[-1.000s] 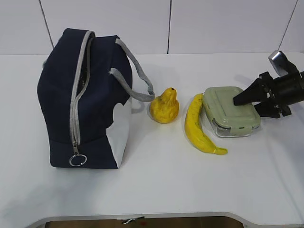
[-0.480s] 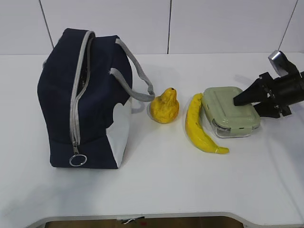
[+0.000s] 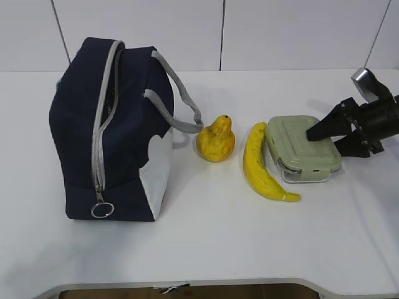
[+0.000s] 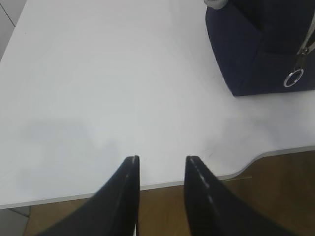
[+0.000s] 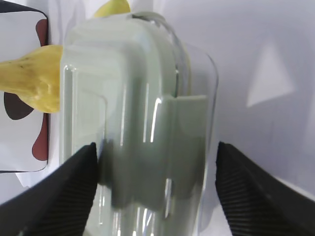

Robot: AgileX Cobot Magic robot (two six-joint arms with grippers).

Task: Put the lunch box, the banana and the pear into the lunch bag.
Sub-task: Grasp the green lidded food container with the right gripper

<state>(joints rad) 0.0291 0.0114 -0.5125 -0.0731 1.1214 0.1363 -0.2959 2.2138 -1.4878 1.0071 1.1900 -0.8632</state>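
Observation:
The sage lid's front clip [image 3: 302, 172] is folded down over the clear tub's rim [image 3: 312, 180], so I expect the clear tub to rise with the lid when the robot lifts it.
The navy lunch bag [image 3: 112, 131] stands at the left with its grey zipper and ring pull [image 3: 102, 210] facing me. The pear [image 3: 216, 140] sits beside its handle. The banana [image 3: 259, 165] lies against the left side of the sage-lidded lunch box [image 3: 296, 146]. My right gripper [image 3: 323, 138] is open, its fingers straddling the box's right end. In the right wrist view [image 5: 156, 147] the left finger touches the box [image 5: 133, 88] and the right finger stands apart from it. My left gripper [image 4: 161, 160] is open and empty over the table's front edge.
The white table [image 3: 249, 237] ends at a wall behind. The left wrist view shows the bag's lower corner [image 4: 256, 49], its ring pull [image 4: 293, 78] and the table's front edge [image 4: 216, 176] with brown floor below.
The lunch box and the banana have hardly moved. My right gripper stays around the box's right end. The bag and pear have not moved.

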